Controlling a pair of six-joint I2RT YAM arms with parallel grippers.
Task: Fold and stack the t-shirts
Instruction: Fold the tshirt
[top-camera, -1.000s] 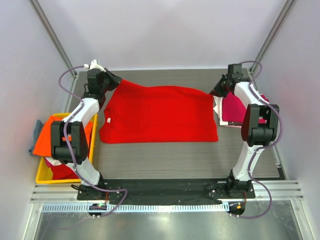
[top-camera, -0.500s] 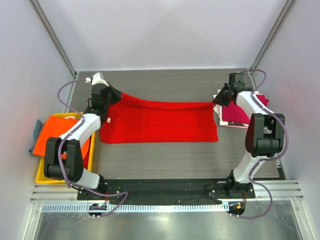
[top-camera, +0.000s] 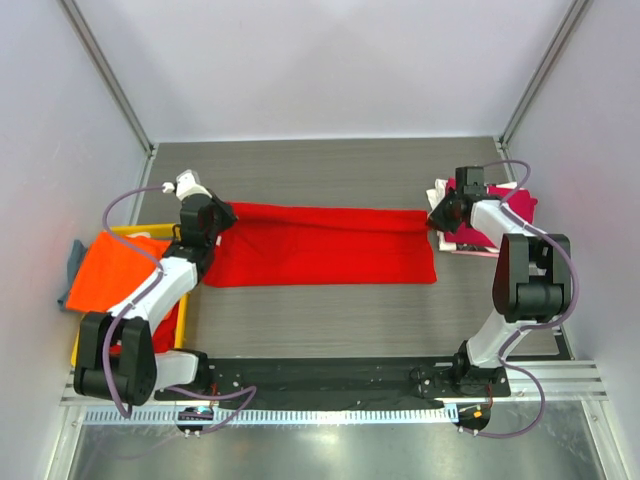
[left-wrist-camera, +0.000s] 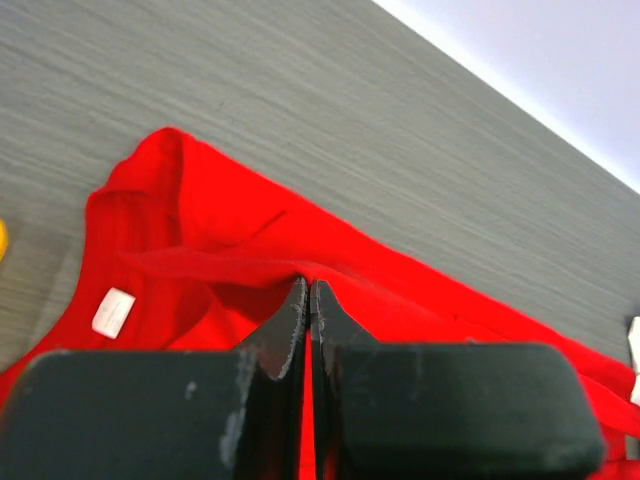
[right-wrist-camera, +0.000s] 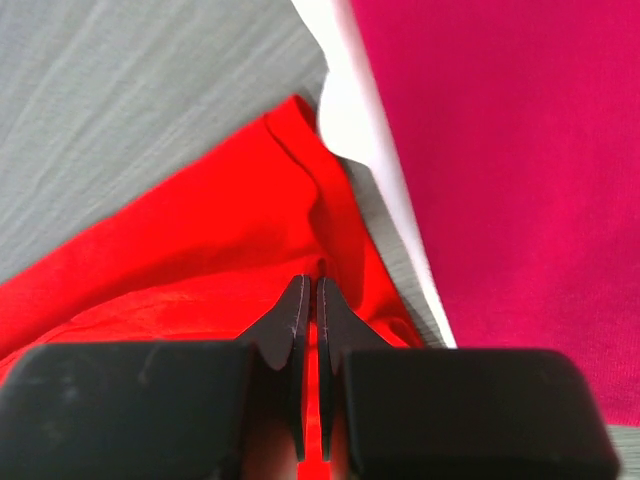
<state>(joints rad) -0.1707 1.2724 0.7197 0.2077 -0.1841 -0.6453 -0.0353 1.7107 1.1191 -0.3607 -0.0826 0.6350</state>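
My right gripper should keep pulling the red t-shirt's folded edge toward me until it lies flat, then let go, because the folded edge runs straight over the lower layer.
A bright red t-shirt lies across the middle of the table, its far edge folded toward me. My left gripper is shut on the shirt's far left corner; the left wrist view shows cloth pinched between the fingers and a white label. My right gripper is shut on the far right corner, seen in the right wrist view. A magenta-pink shirt on a white shirt lies folded at the right, also in the right wrist view. An orange shirt lies in the crate.
A yellow plastic crate stands at the left table edge with orange and red cloth in it. A grey cloth hangs outside its left side. The metal frame posts rise at the back corners.
Both grippers have moved toward me with the shirt's far edge, carrying it over the near half. The visible red area has shrunk to a narrower band.
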